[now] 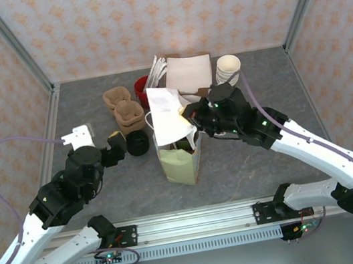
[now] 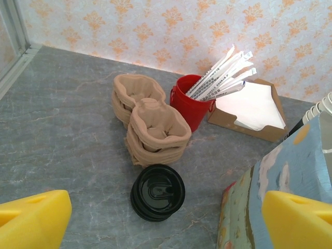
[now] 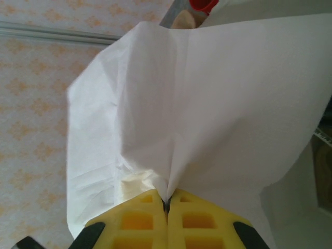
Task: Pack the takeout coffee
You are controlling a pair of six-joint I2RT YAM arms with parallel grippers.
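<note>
The white napkin (image 1: 166,115) in my right gripper hangs over the paper bag's opening (image 1: 184,145), so that gripper should keep lowering the napkin until it gets inside, then let go.
A tall patterned paper bag (image 1: 180,162) stands upright at mid-table, its mouth open at the top. My right gripper (image 1: 188,115) is shut on a white napkin, the napkin pinched between the yellow fingers (image 3: 167,199). My left gripper (image 1: 117,142) hangs open left of the bag (image 2: 290,176), well above the table with nothing between its fingers (image 2: 166,220). The takeout coffee is hidden. Something dark sits inside the bag's mouth, but I cannot tell what it is.
A short stack of black lids (image 2: 157,192) lies just ahead of the left gripper, also by the bag (image 1: 137,142). Behind it are brown pulp cup carriers (image 2: 153,124), a red cup of wrapped straws (image 2: 189,101), a napkin box (image 2: 249,106) and stacked cream cups (image 1: 228,69).
</note>
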